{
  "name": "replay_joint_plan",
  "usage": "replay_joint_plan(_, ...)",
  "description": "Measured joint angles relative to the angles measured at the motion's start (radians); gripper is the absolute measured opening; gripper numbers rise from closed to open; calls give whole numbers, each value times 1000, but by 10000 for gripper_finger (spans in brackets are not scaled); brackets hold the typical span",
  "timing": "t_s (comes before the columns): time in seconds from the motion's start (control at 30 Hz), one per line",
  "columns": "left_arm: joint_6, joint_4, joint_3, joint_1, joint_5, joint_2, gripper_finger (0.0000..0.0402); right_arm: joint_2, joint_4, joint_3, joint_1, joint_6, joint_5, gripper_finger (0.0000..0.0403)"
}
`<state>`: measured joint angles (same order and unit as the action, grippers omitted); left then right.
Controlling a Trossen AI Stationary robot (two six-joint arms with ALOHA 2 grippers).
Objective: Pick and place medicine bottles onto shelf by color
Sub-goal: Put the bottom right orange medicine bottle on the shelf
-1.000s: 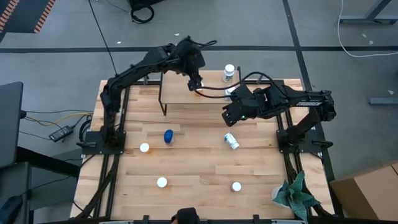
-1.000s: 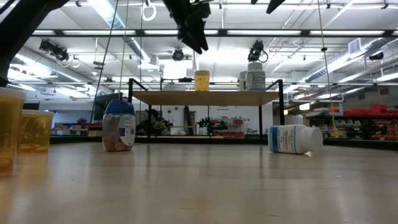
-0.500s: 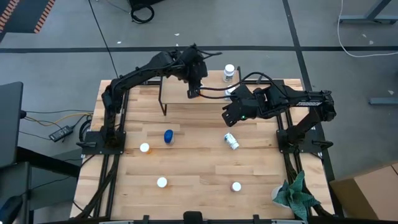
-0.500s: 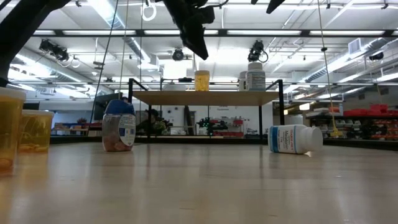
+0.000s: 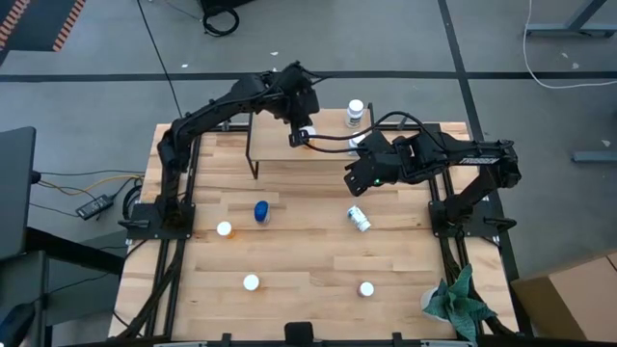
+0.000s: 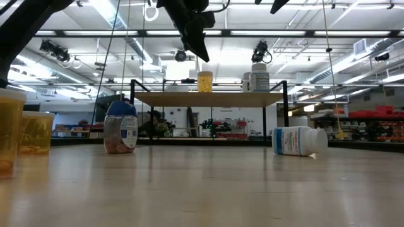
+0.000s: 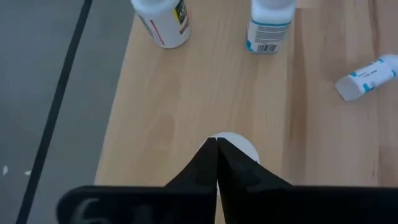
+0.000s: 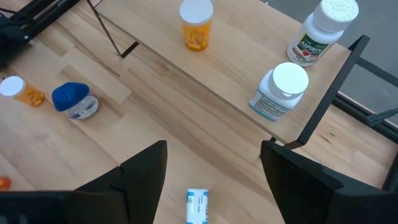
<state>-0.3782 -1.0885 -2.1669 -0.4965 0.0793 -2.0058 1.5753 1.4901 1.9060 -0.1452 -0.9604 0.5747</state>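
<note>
The orange bottle on the shelf (image 6: 205, 82) is standing away from the white bottles (image 6: 259, 78). So next my left gripper comes down next to it with closed fingers and pushes it toward them.
The shelf (image 5: 275, 146) stands at the table's far side on black legs. On it an orange bottle (image 6: 205, 81) with a white cap (image 7: 239, 144) stands upright, with two white bottles (image 6: 255, 78) to its right. My left gripper (image 6: 203, 55) hangs shut just above the orange bottle, clear of its cap. My right gripper (image 8: 214, 180) is open over the table, above a white bottle (image 5: 359, 219) lying on its side. A blue-topped bottle (image 5: 261, 211) and an orange bottle (image 5: 225, 229) stand on the table's left part.
Two more white-capped bottles (image 5: 251, 282) (image 5: 366, 288) stand near the table's front edge. A green potted plant stands at the near right corner. In the low view, orange bottles (image 6: 9, 129) stand close at the left.
My left gripper has shut its fingers while staying above the orange bottle on the shelf. The bottle stands where it was.
</note>
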Motion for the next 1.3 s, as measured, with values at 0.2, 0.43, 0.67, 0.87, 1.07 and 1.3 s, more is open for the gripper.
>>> replay_joint_plan(0.2, 5, -52, 1, 0, 33, -55, 3, 0, 2, 0, 0, 0, 0, 266)
replay_joint_plan(0.43, 14, -30, -5, 11, 38, -84, 2, 0, 5, 0, 0, -7, -9, 266)
replay_joint_plan(0.67, 31, -43, -5, 4, 72, -108, 2, 0, 4, 0, 0, -11, -10, 266)
replay_joint_plan(0.87, 57, -61, -5, 3, 122, -125, 1, 0, 4, 0, 0, -9, -10, 266)
replay_joint_plan(1.07, 77, -46, -5, 11, 126, -132, 1, 0, 4, 0, 0, -8, -10, 266)
replay_joint_plan(1.3, 128, -19, -24, 4, 122, -130, 14, 0, 4, 0, 0, -13, -9, 266)
